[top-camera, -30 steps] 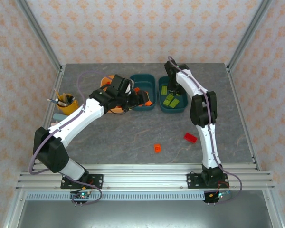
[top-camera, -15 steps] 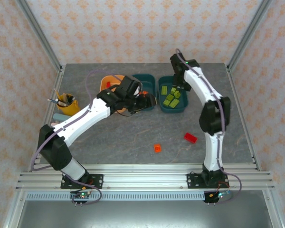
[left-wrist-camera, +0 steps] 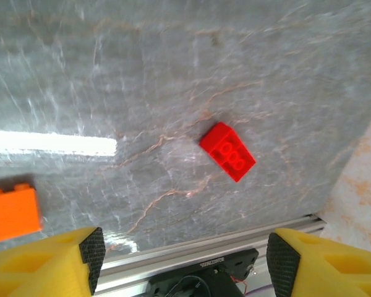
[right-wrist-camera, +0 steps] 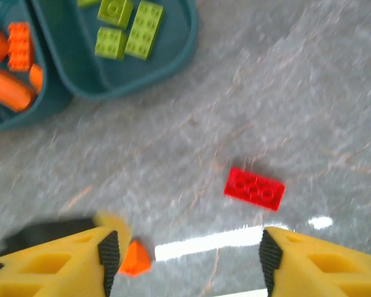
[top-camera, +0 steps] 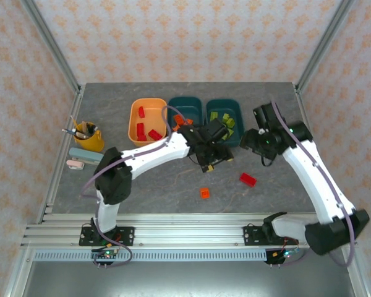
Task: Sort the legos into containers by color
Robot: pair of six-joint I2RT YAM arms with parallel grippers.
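The red lego's light orange container is on my left gripper's side, so my right gripper should move back and my left gripper should take the red lego.
Two legos lie loose on the table: a red lego and an orange lego. The light orange container holds red legos. The middle teal container holds orange legos, and the right teal container holds yellow-green legos. My left gripper hangs open over the table in front of the teal containers, with nothing between its fingers. My right gripper is open and empty, just right of the green lego container.
A yellow cup of tools stands at the left, with a small pale object in front of it. The aluminium rail runs along the near edge. Both arms crowd the middle of the table.
My left arm swung right from over the containers to the table's middle. My right gripper pulled back from the green lego container, toward the right, and opened.
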